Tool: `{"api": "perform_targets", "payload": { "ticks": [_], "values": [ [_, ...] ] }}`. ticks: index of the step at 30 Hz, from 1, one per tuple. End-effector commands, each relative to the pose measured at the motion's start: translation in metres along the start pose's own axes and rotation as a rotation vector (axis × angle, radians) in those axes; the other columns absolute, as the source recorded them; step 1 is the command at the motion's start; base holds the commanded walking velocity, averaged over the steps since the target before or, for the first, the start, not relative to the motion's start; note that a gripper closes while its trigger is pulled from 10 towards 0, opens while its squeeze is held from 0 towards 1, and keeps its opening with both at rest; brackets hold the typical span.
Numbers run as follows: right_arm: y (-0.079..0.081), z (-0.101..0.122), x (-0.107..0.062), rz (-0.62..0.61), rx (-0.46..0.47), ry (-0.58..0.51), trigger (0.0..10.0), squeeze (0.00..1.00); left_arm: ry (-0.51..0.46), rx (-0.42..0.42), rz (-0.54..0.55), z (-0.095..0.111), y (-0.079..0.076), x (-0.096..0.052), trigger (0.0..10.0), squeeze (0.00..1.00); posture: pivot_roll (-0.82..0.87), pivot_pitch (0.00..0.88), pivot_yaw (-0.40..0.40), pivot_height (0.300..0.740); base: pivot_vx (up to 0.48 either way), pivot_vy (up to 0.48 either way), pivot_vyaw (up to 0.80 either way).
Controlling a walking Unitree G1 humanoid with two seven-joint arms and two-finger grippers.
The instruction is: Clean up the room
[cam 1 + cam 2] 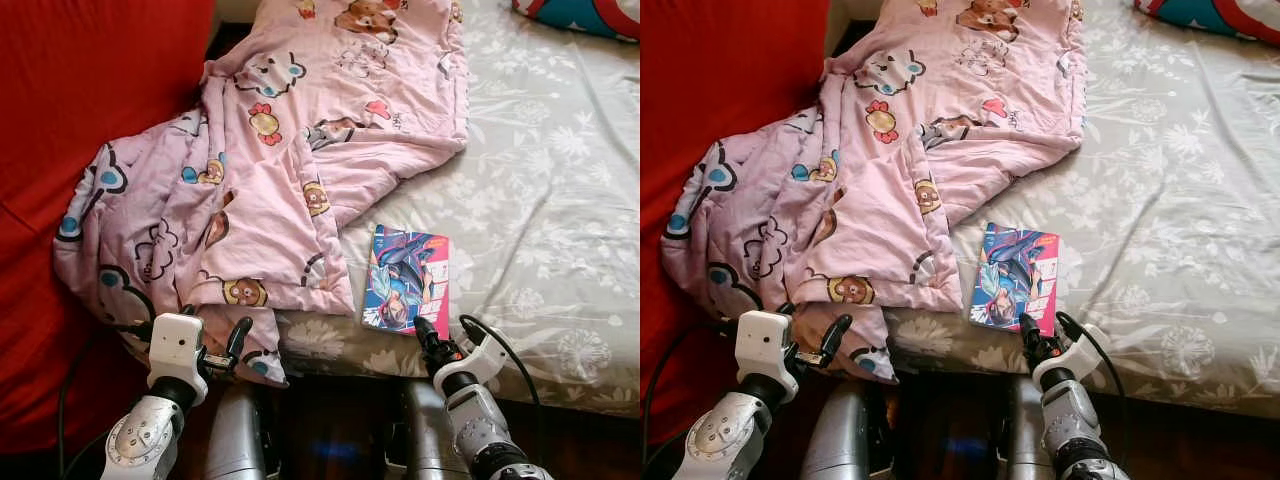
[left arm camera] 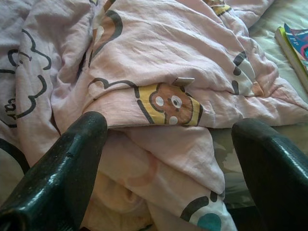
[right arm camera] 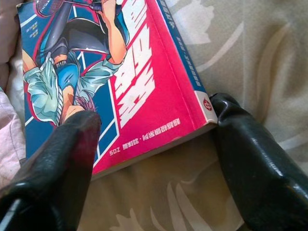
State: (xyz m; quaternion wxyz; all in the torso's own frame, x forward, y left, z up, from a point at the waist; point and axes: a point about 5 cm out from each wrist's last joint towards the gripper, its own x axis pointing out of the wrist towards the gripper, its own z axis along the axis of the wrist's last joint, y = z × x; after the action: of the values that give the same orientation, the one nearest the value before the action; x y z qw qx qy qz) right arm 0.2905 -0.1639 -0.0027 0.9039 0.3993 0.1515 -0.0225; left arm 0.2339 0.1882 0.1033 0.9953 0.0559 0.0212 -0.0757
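Observation:
I have one finger against the spine corner [image 3: 207, 105], so I expect the book [image 1: 406, 281] to tip up as I lift it, spine on top and pages hanging below.
A pink cartoon-print blanket [image 1: 270, 170] lies crumpled across the bed's left side and hangs over its near corner. A manga book [image 1: 405, 278] with a red and blue cover lies flat on the grey floral sheet [image 1: 540, 200], just right of the blanket. My left gripper [image 1: 215, 338] is open above the hanging blanket fold [image 2: 163, 101], well clear of it with nothing between its fingers. My right gripper [image 3: 154, 144] is open at the book's [image 3: 120, 72] near edge. One finger [image 3: 53, 163] rests over the cover, and the other finger [image 3: 255, 159] touches the spine corner.
A red surface [image 1: 80, 100] rises to the left of the bed. A blue and red pillow [image 1: 590, 15] lies at the bed's far right. The bed's front edge [image 1: 560, 395] runs just ahead of my arms, with dark floor below.

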Motion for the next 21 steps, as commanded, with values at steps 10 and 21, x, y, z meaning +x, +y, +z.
{"api": "perform_targets", "payload": {
  "ticks": [10, 21],
  "values": [
    [-0.0008, -0.0120, -0.0038, 0.016, 0.037, 0.041, 0.0, 0.00, 0.019, -0.001, -0.018, -0.0028, -0.0054, -0.0004, 10.0, 0.00, 0.10, 0.284, 0.031, 0.583, 0.000, 0.000, 0.00],
    [0.0008, -0.0094, -0.0020, 0.023, 0.027, 0.040, 0.0, 0.00, 0.020, -0.010, -0.015, -0.0048, -0.0096, 0.0003, 10.0, 0.00, 0.10, 0.276, 0.021, 0.583, 0.000, 0.000, 0.00]
  ]
}}
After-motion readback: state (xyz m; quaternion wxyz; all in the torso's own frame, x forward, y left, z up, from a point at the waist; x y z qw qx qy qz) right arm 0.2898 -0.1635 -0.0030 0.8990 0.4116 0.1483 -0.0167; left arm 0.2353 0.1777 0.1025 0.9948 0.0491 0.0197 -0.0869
